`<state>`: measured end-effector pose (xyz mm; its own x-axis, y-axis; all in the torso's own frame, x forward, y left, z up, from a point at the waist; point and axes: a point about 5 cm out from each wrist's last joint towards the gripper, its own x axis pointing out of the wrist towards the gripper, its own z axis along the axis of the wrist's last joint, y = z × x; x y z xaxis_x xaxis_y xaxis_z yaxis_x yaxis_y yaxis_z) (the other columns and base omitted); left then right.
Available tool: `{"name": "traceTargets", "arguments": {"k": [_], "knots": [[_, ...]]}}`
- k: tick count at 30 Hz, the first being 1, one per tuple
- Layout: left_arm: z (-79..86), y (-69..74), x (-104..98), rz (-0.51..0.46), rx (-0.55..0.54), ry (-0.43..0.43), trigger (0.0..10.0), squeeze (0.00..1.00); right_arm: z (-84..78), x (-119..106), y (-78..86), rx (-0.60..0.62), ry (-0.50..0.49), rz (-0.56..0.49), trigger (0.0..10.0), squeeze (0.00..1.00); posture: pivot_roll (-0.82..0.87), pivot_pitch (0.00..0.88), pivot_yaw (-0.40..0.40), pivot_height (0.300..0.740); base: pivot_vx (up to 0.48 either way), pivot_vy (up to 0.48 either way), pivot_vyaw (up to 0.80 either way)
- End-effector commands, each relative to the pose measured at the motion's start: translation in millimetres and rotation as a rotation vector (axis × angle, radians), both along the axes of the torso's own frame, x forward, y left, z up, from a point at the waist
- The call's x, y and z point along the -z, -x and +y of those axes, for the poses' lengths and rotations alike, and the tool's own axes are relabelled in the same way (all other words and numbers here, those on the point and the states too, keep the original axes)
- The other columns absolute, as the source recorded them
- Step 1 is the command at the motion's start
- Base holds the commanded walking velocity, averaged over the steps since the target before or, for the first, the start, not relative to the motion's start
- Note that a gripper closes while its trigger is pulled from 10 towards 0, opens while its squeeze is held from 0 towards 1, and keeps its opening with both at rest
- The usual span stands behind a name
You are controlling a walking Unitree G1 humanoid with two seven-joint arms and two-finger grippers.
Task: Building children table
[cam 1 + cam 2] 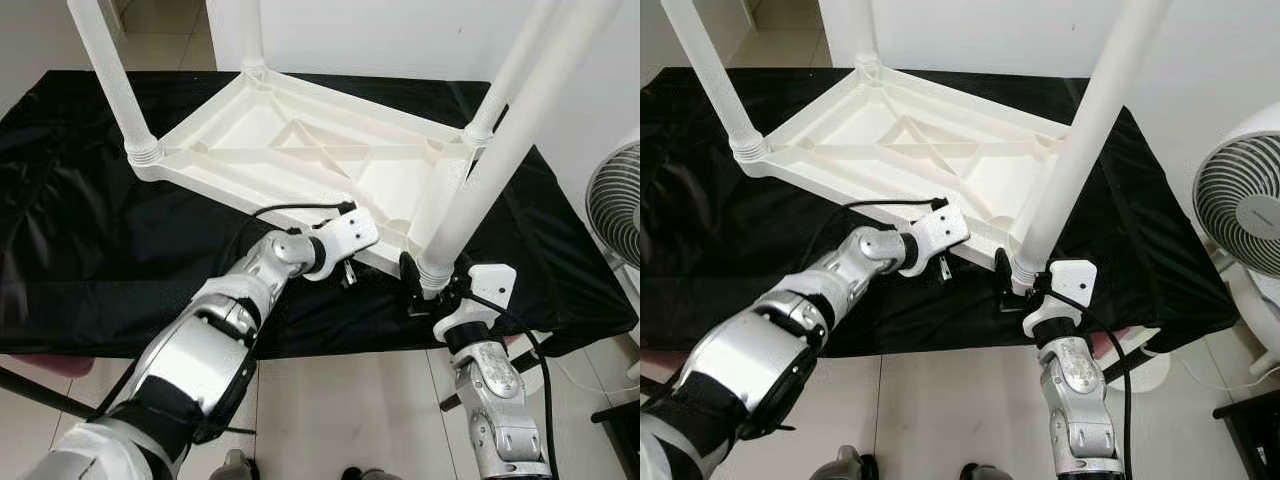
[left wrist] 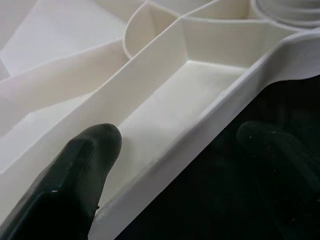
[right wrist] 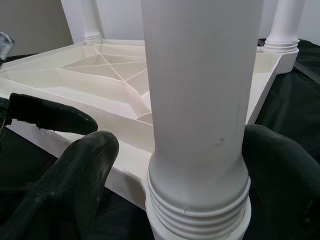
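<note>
My gripper will turn the white table (image 1: 300, 150) by its rim. The table will swing round flat and carry its legs upright, because the legs sit in their corner sockets (image 1: 145, 156).
A white plastic children's table (image 1: 300, 140) lies upside down on a black cloth (image 1: 90, 220), its legs pointing up. The near right leg (image 1: 500, 150) stands in its corner socket with a ribbed collar (image 3: 200, 210) at the base. My right gripper (image 1: 437, 285) sits around that collar, open. One finger (image 3: 280, 170) touches the leg while the other finger (image 3: 75, 175) stands a little off it. My left gripper (image 1: 350, 270) is open astride the table's near rim (image 2: 200, 125), with one finger (image 2: 85, 165) inside the rim compartment and one finger (image 2: 280, 150) outside over the cloth.
A white standing fan (image 1: 615, 205) is close on the right, its base (image 1: 1140, 370) on the tiled floor by my right arm. The cloth-covered surface ends just in front of me. Three other legs rise at the far and left corners.
</note>
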<state>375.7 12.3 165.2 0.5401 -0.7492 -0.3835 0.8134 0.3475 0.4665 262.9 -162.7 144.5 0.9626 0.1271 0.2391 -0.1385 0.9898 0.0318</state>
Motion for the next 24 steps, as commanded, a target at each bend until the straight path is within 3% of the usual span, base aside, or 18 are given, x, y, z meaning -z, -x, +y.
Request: {"name": "traceTargets", "arguments": {"k": [1,11,12,14,15,24], "knots": [[12.2,-4.6,11.1,-0.004,-0.137,-0.026,10.0,0.0,1.3,5.9,1.8,-0.002,-0.001,0.036,10.0,0.0,0.03,0.151,0.015,0.74,0.0,0.0,0.0],[15.7,-7.2,8.7,-0.005,-0.136,-0.091,9.6,0.0,3.0,5.7,1.1,0.001,-0.008,0.037,10.0,0.0,0.03,0.162,0.028,0.74,0.0,0.0,0.0],[15.4,-6.7,8.9,-0.005,-0.119,-0.105,1.6,0.0,3.3,5.4,0.7,0.004,-0.01,0.036,10.0,0.0,0.03,0.164,0.029,0.74,0.0,0.0,0.0],[14.5,-5.7,9.3,-0.003,-0.095,-0.116,1.5,0.0,3.6,5.1,0.4,0.006,-0.012,0.034,10.0,0.0,0.03,0.163,0.03,0.74,0.0,0.0,0.0],[14.1,-5.0,10.0,0.001,-0.082,-0.126,0.1,0.0,3.8,4.8,0.1,0.009,-0.013,0.033,10.0,0.0,0.03,0.163,0.033,0.74,0.0,0.0,0.0],[15.8,-2.0,15.9,0.029,-0.047,-0.15,0.0,0.0,4.2,3.6,-0.2,0.02,-0.017,0.026,10.0,0.0,0.03,0.163,0.042,0.74,0.0,0.0,0.0]]}}
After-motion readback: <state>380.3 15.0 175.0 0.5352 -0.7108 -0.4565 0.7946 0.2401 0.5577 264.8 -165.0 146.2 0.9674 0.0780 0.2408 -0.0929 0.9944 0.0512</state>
